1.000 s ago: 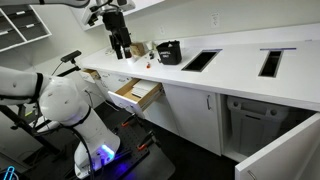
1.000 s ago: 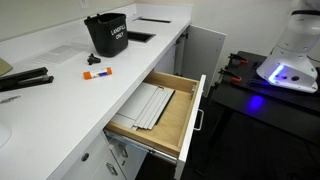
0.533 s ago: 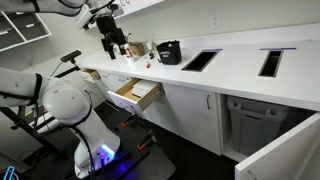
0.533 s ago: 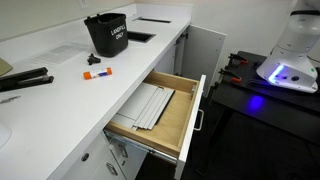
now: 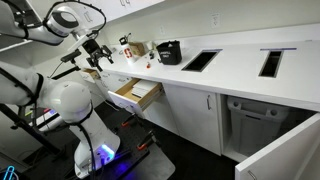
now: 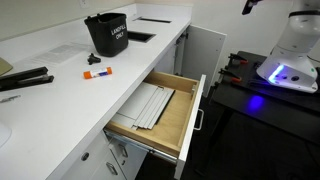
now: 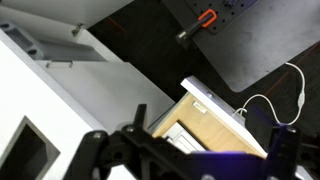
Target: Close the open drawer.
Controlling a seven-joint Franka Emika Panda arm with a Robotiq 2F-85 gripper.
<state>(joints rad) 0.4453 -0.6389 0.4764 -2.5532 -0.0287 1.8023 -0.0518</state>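
Observation:
My gripper goes on coming down into open space (image 6: 222, 114) in front of the drawer's white front (image 6: 190, 134) until its fingers face the white front, ready to push.
The drawer (image 5: 136, 94) stands pulled out under the white countertop, with tan wooden sides and a white front (image 6: 197, 116) that carries a small handle. White sheets lie inside it (image 6: 150, 104). In the wrist view the drawer (image 7: 215, 125) lies below me, its white front (image 7: 225, 105) towards the dark floor. My gripper (image 5: 93, 50) hangs in the air in front of the counter's front edge, above and to the left of the drawer and not touching it. Its dark fingers (image 7: 95, 150) stand wide apart and hold nothing.
A black container (image 5: 168, 52) stands on the countertop (image 6: 60, 95), with an orange glue stick (image 6: 97, 72) and a black tool (image 6: 25, 80) nearby. Two rectangular cut-outs (image 5: 200, 60) break the counter. A cabinet door (image 6: 205, 50) stands open beyond the drawer. The robot's white base (image 5: 95, 153) stands beside the drawer.
My arm has swung left from above the countertop to beyond its front edge, and the gripper has come lower. The drawer has not moved.

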